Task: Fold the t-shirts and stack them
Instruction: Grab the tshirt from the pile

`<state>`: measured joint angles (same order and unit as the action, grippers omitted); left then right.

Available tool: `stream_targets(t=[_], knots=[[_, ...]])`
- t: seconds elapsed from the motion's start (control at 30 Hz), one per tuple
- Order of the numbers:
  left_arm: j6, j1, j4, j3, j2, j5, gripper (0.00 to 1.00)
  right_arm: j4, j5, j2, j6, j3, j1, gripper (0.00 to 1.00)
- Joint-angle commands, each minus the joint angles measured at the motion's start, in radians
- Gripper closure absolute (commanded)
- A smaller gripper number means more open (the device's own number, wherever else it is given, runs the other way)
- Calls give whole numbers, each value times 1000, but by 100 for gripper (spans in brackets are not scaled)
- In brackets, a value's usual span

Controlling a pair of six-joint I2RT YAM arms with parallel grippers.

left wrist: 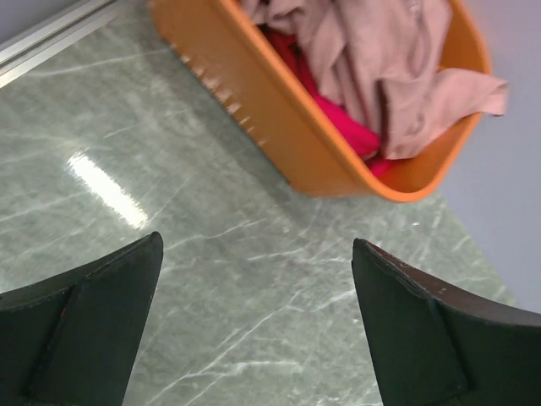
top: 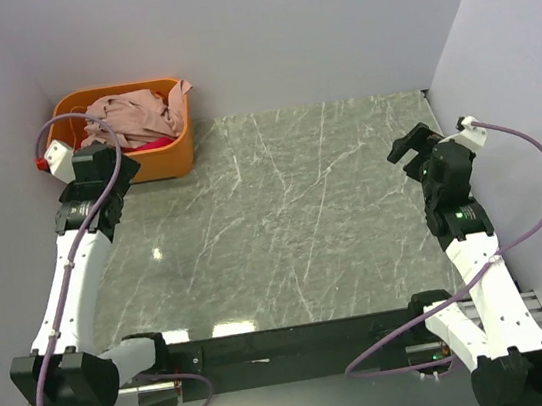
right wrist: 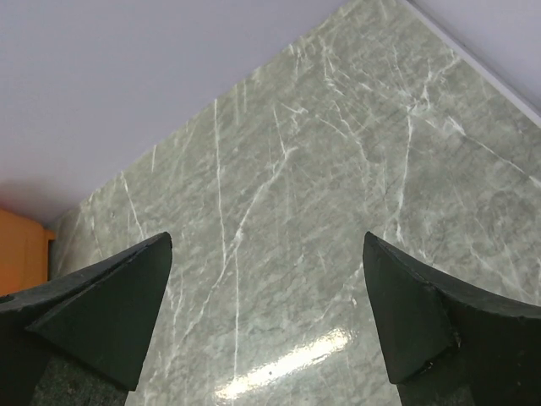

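Observation:
The dusty pink-tan tee [top: 137, 111] is above the magenta tee, so the robot's left gripper goes on reaching over the tub's rim until its open fingers are on both sides of a fold [top: 102, 129].
The t-shirts lie crumpled in an orange tub [top: 163, 164] at the back left corner. A dusty pink-tan tee [top: 133, 115] [left wrist: 380, 59] is on top, one sleeve hanging over the rim. A magenta tee [top: 149, 144] [left wrist: 347, 127] shows beneath it. My left gripper [top: 105, 168] [left wrist: 254, 245] hovers open over bare marble just in front of the tub [left wrist: 279, 127], holding nothing. Over the table's right side my right gripper [top: 411, 150] [right wrist: 266, 241] stands open, far from the shirts, with only marble between its fingers.
The grey-green marble table [top: 284, 221] is enclosed by pale walls at the back and both sides. A sliver of the orange tub [right wrist: 21, 249] shows at the left edge of the right wrist view. Both arm bases sit on the black rail [top: 291, 342] at the near edge.

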<state>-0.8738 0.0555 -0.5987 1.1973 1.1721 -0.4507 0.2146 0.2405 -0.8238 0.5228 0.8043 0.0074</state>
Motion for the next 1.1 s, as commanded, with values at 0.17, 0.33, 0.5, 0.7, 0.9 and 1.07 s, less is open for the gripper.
stream_targets(t=[0.17, 0.33, 0.5, 0.7, 0.9, 1.07], knots=[[168, -2, 250, 59, 21, -60, 1, -49, -78, -5, -73, 42, -3, 0], [219, -29, 198, 246, 247, -56, 1, 17, -33, -26, -30, 72, -3, 0], [213, -40, 165, 409, 480, -100, 1, 61, -66, -69, -61, 110, -1, 0], [232, -52, 18, 669, 774, -79, 1, 51, -105, -138, -98, 107, -3, 0], [207, -94, 5, 795, 920, -88, 16, 45, -122, -153, -103, 113, -3, 0], [225, -106, 68, 826, 943, -28, 84, 16, -151, -140, -98, 90, -3, 1]])
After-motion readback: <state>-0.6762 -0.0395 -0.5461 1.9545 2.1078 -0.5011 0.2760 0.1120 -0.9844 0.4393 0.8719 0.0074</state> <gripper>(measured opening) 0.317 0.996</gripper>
